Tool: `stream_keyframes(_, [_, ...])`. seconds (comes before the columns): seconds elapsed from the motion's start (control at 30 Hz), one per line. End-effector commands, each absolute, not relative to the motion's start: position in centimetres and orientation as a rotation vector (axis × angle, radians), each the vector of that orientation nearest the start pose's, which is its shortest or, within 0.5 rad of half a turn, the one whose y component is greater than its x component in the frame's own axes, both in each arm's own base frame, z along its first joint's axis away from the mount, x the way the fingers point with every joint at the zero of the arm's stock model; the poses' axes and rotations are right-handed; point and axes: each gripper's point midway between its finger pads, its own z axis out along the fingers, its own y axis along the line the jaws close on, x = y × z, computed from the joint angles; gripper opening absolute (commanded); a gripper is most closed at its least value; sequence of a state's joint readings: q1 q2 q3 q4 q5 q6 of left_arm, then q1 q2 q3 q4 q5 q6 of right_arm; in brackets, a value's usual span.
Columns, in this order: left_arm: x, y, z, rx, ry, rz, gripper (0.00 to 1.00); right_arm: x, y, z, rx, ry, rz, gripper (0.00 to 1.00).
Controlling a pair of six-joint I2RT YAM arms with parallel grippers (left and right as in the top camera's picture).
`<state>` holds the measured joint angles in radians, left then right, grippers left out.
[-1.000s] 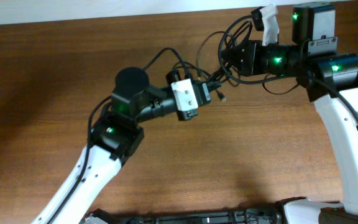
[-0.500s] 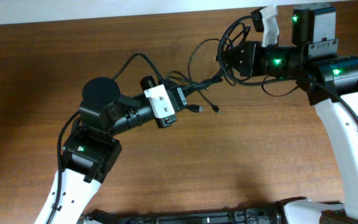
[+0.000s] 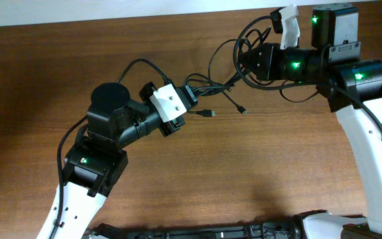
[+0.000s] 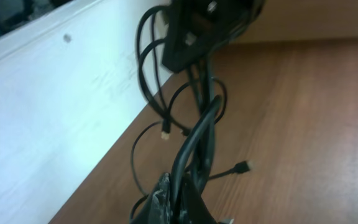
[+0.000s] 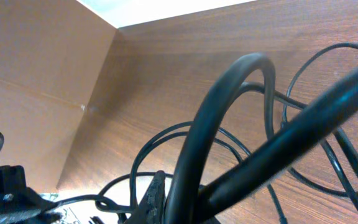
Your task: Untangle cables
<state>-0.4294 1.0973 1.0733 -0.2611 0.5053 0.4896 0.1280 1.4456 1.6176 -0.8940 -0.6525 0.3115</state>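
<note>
The robot's right gripper holds the tangled bundle [image 3: 229, 82] in place, so the left gripper should keep pulling its end over the open table [image 3: 148, 74] until the bundle stretches straight, and then let go.
Thin black cables [image 3: 212, 83] stretch in a tangled bundle between my two grippers at the back of the wooden table. My left gripper [image 3: 192, 95] is shut on the bundle's left end; in the left wrist view [image 4: 182, 188] the cords [image 4: 197, 134] rise from its jaws toward the right gripper [image 4: 207, 31]. My right gripper [image 3: 241, 66] is shut on the right end, with loops around it. In the right wrist view [image 5: 185, 200] the cables [image 5: 229, 118] fill the frame close up. Two loose plug ends [image 3: 211, 113] [image 3: 243, 110] hang in the air below the bundle.
A white wall [image 4: 48, 106] runs along the table's back edge, close behind the cables. The thicker arm wires [image 3: 134, 65] loop beside the left wrist. The left arm's camera body [image 5: 8, 193] shows low in the right wrist view.
My left gripper has pulled the bundle leftward, away from the right gripper, drawing the cords out longer. The loose plug ends have shifted in the air. The right arm has stayed put.
</note>
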Motion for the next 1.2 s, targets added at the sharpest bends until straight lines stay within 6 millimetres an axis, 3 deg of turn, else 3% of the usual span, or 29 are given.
stream_keyframes(0.0, [32.1,-19.0,33.7,0.973,1.582,-0.203,0.00,36.9,13.7,34.0,-0.107,2.276,0.886,0.04])
stream_keyframes(0.23, [34.3,-15.1,33.1,0.792,1.710,0.018,0.00,36.9,13.7,34.0,-0.107,2.276,0.885,0.04])
stream_keyframes(0.6, [35.6,-10.6,33.1,0.433,1.829,0.132,0.00,37.0,13.7,34.0,-0.105,2.276,0.882,0.04])
stream_keyframes(0.8, [35.6,-10.9,33.1,0.433,1.830,0.109,0.00,37.0,13.7,34.0,-0.105,2.276,0.882,0.04])
stream_keyframes(1.03, [33.9,-15.9,33.0,0.636,1.781,-0.177,0.01,37.0,13.7,34.0,-0.106,2.276,0.883,0.04])
stream_keyframes(1.17, [32.7,-18.0,33.1,0.727,1.748,-0.311,0.34,37.0,13.7,34.0,-0.106,2.276,0.883,0.04])
